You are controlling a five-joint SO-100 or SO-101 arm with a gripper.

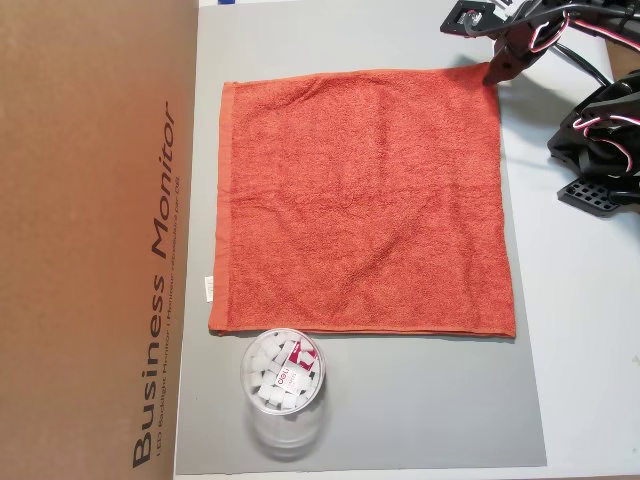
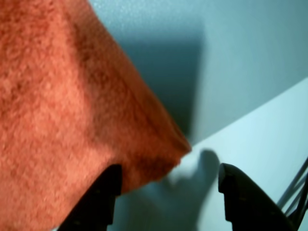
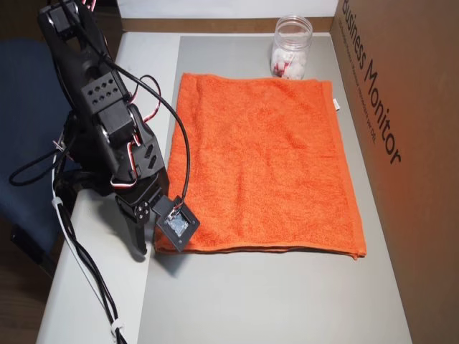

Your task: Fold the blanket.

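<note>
Soft creases (image 1: 381, 122) run through the flat, spread-out blanket, so it should fold over diagonally while its tagged hem stays in place when the robot's gripper carries the blanket's corner (image 1: 486, 76) across.
The blanket (image 1: 360, 200) is an orange-red terry towel lying flat and folded in half on a grey mat (image 1: 400, 400), with a small white tag (image 1: 209, 288) on its left hem. My gripper (image 1: 500, 65) is at its top right corner in this overhead view. In the other overhead view the gripper (image 3: 143, 247) is at the blanket's (image 3: 265, 158) near left corner. In the wrist view the gripper (image 2: 168, 178) is open. The blanket's corner (image 2: 57, 96) reaches between the two dark fingers, and the left fingertip (image 2: 108, 185) overlaps the cloth.
A clear plastic jar (image 1: 283, 385) of white pieces stands just off the blanket's edge on the mat. A tall cardboard box (image 1: 90, 240) walls one side. The arm's base (image 1: 600, 150) sits on the white table (image 1: 590, 350).
</note>
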